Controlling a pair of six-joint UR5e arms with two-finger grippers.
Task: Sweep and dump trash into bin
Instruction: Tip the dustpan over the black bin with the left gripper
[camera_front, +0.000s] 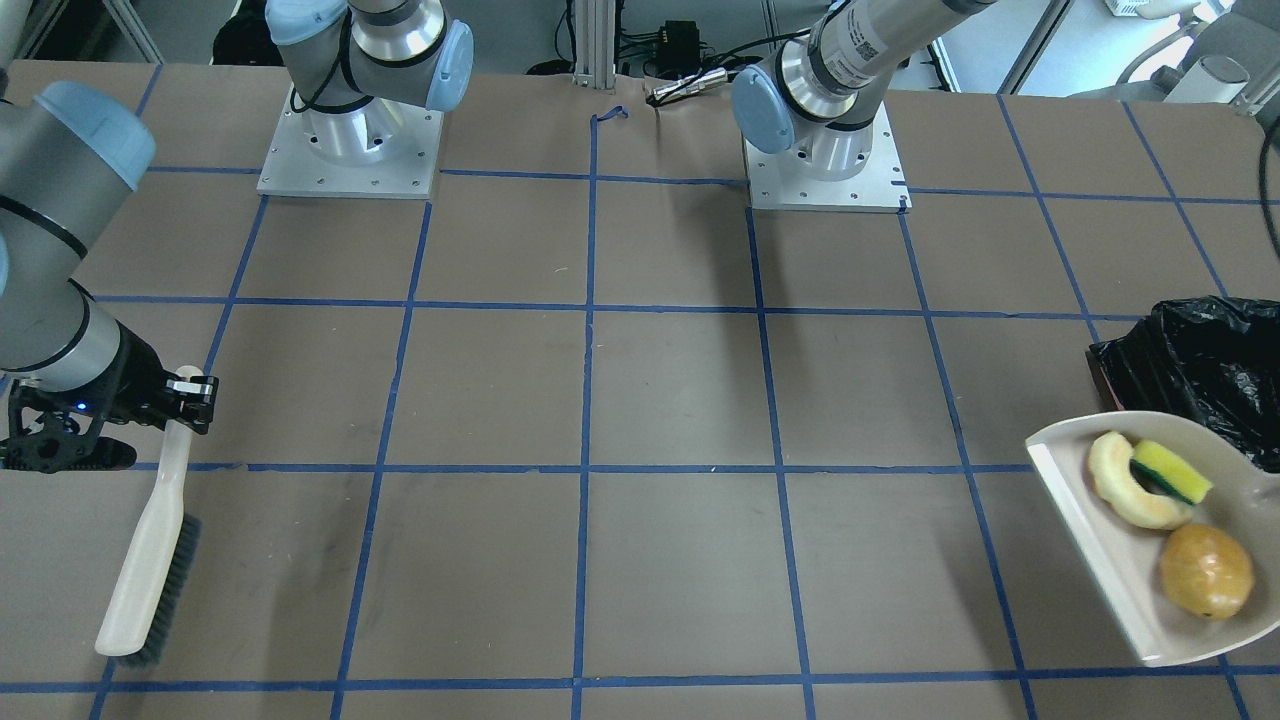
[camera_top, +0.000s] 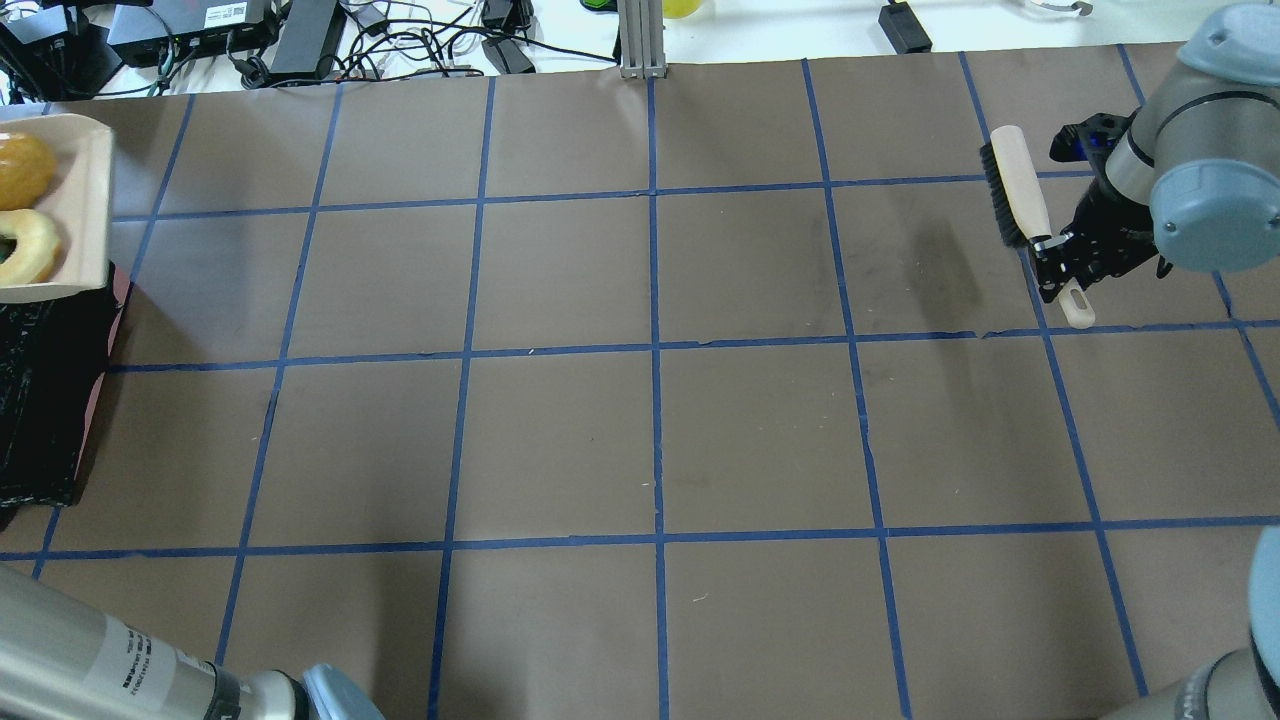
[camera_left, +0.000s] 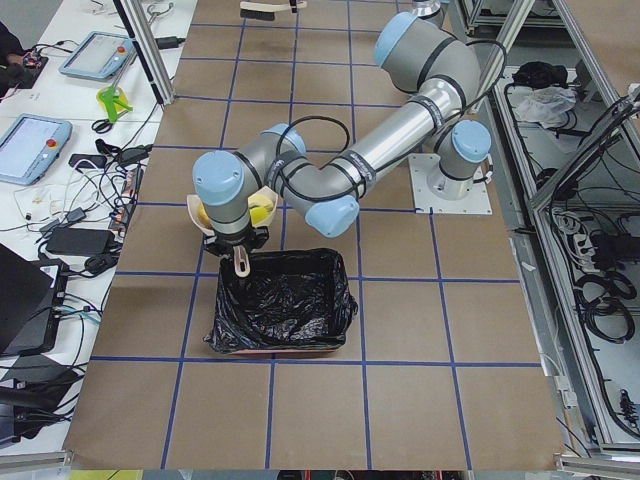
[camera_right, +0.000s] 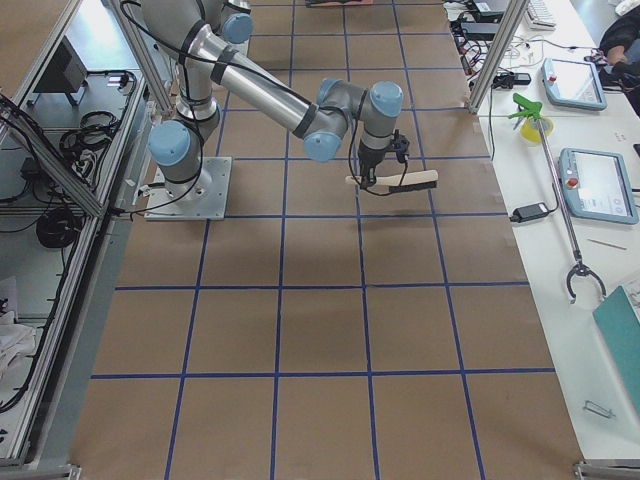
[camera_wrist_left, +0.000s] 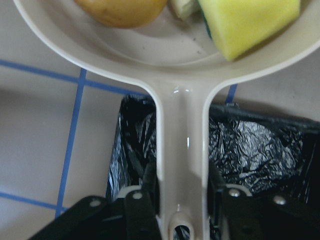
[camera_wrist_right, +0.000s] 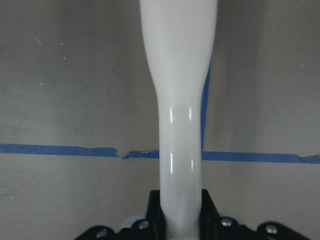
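The dustpan's open edge (camera_front: 1089, 554) points away from the bin, so my left gripper needs to swing the dustpan over the black bag (camera_left: 290, 305) first and then tip the pieces in.
My left gripper (camera_wrist_left: 182, 200) is shut on the handle of the beige dustpan (camera_front: 1090, 520), which it holds about level. The handle is over the edge of the bin (camera_front: 1205, 360), a box lined with a black bag, and the pan is over the table beside it. In the pan lie the golden-brown potato (camera_front: 1206, 571), the cream curved slice (camera_front: 1120, 480) and the yellow wedge with a green back (camera_front: 1172, 472). My right gripper (camera_front: 190, 395) is far across the table, shut on the handle of a cream brush (camera_front: 150, 560) with dark bristles.
The brown table has a blue tape grid (camera_top: 655, 350). The two arm bases (camera_front: 350, 150) stand at the robot's edge. Cables and boxes (camera_top: 300, 40) lie beyond the far edge. The bin also shows at the table's left end in the overhead view (camera_top: 40, 400).
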